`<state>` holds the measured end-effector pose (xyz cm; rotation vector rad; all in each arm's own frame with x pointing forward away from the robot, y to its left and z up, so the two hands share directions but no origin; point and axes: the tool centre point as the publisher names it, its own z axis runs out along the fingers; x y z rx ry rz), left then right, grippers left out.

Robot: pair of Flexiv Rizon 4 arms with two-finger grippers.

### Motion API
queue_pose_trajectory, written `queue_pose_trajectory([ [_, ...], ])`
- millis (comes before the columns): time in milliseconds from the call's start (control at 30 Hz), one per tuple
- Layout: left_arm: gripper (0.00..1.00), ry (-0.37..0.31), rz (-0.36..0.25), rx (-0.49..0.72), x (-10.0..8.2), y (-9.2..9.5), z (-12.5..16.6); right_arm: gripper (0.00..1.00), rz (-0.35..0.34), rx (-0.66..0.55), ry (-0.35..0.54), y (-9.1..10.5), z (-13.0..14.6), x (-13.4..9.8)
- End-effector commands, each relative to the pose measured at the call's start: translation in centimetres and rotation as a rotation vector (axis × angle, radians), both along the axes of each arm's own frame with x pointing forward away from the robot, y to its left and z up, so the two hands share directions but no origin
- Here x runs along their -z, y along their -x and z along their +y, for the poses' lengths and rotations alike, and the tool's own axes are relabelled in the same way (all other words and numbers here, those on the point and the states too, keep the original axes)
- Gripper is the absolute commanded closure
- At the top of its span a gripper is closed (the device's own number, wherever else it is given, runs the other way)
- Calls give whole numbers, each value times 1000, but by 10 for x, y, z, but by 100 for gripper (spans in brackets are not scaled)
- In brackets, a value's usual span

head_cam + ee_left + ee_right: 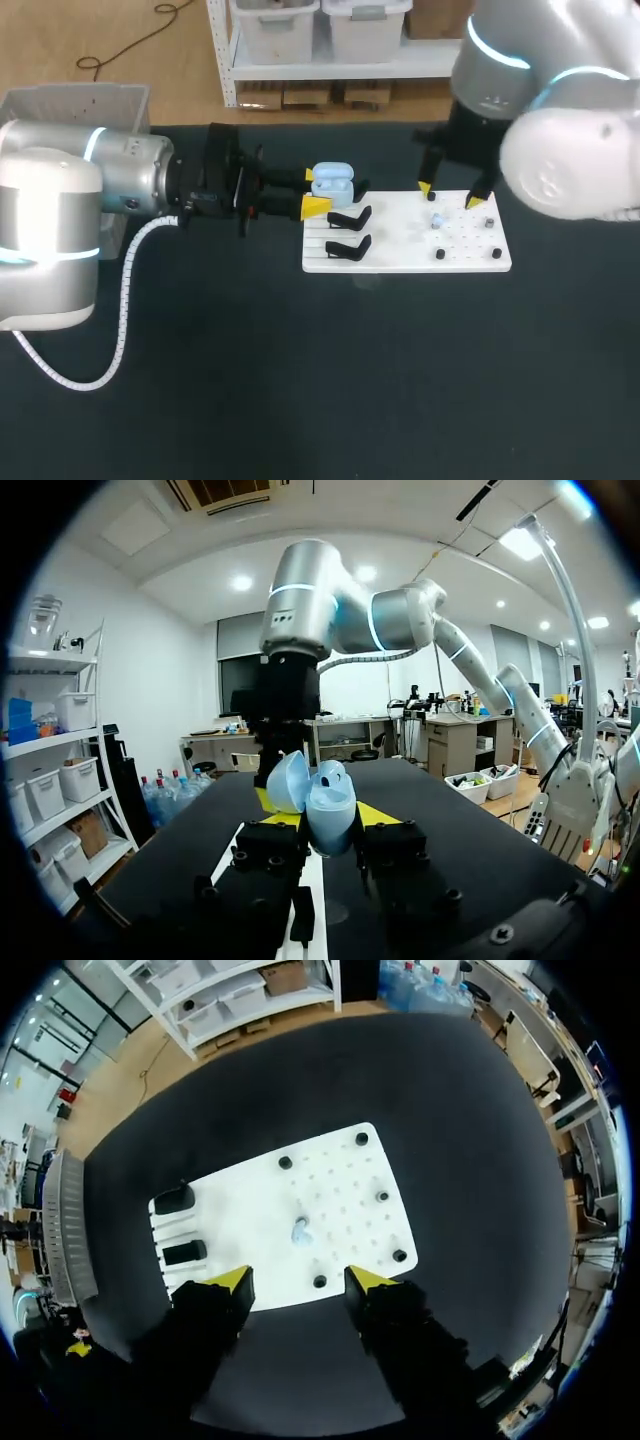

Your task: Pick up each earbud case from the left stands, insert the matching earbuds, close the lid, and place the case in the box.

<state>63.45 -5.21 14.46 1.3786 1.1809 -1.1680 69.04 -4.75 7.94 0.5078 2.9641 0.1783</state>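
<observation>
My gripper will lift the light blue earbud, which will come off and leave the peg standing, since a peg tip shows behind it.
My left gripper [314,191] is shut on a light blue earbud case [332,184] and holds it over the white board's far left corner, above the far black stand. In the left wrist view the case [328,802] sits between the yellow tips with its lid open. My right gripper [450,195] hangs open over the board's far right part. From its wrist camera a small light blue earbud [300,1230] lies on the board [340,1190] ahead of the open gripper [300,1280], not touched. The same earbud [437,221] lies near the board's middle.
Three black stands [350,217] [348,247] sit on the board's left end. Small black pegs [440,254] [496,253] stand on its right part. A grey box [75,100] sits off the table's far left corner. Dark table surface [350,380] lies in front.
</observation>
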Motion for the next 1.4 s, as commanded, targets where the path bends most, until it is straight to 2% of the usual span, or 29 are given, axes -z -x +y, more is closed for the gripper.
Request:
queue_pose_trajectory([
  [33, 100, 2, -3, -3, 1, 1, 0, 49, 65, 15, -8, -16, 4, 17],
  [500, 100, 2, -3, -3, 1, 1, 0, 50, 95, 90, -29, -12, 5, 46],
  [1033, 100, 2, -3, -3, 1, 1, 0, 59, -16, 87, -13, -9, 1, 58],
  [1400, 100, 2, -3, -3, 1, 1, 0, 57, -58, 81, -2, -12, 2, 58],
])
